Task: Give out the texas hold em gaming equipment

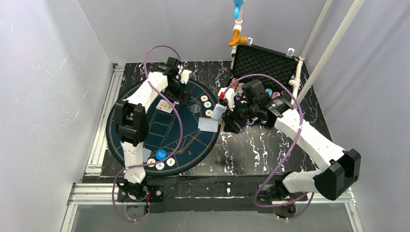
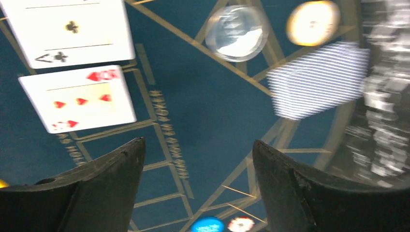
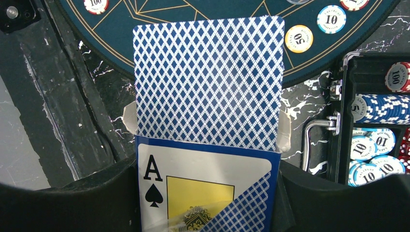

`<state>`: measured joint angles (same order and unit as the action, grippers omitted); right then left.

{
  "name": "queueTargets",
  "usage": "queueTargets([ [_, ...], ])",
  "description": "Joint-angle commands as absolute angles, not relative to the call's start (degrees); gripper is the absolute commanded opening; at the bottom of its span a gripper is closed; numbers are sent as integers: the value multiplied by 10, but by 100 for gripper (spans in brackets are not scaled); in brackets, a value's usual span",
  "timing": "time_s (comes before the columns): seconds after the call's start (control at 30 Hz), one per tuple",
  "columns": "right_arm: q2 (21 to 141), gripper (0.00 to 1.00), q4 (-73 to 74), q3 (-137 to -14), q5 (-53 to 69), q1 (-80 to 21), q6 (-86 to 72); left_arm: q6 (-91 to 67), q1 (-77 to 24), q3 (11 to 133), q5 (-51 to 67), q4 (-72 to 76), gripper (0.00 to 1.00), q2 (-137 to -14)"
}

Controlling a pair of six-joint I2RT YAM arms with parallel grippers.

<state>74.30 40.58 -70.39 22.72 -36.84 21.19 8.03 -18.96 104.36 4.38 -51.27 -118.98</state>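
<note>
My left gripper should keep going toward the blue-patterned cards, to their loose end, until it closes on one. The cards stick out of the box's open top.
My right gripper is shut on a blue card box with an ace of spades printed on it. A deck of blue-patterned cards sticks out of its open top. In the top view this gripper holds the box at the mat's right edge. My left gripper is open and empty above the dark-blue mat, at its far part in the top view. Two face-up cards lie to its left, and a face-down card lies to its right. Another face-down card lies at the mat's near left, beside the chips.
Three chips lie at the mat's right rim. A blue button and chips lie at its near rim. The open black case stands at the back right, with chip stacks inside. Purple cables loop over both arms.
</note>
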Motion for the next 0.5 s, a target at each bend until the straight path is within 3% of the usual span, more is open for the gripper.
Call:
queueTargets([
  [0.0,739,1,391,-720,245,-366,219,6,-170,1052,335,-548,81,-1049],
  [0.2,744,1,385,-724,241,-368,219,-197,-177,902,593,-358,85,-944],
  [0.47,752,1,385,-729,240,-375,219,-259,-244,847,611,-284,87,-931],
])
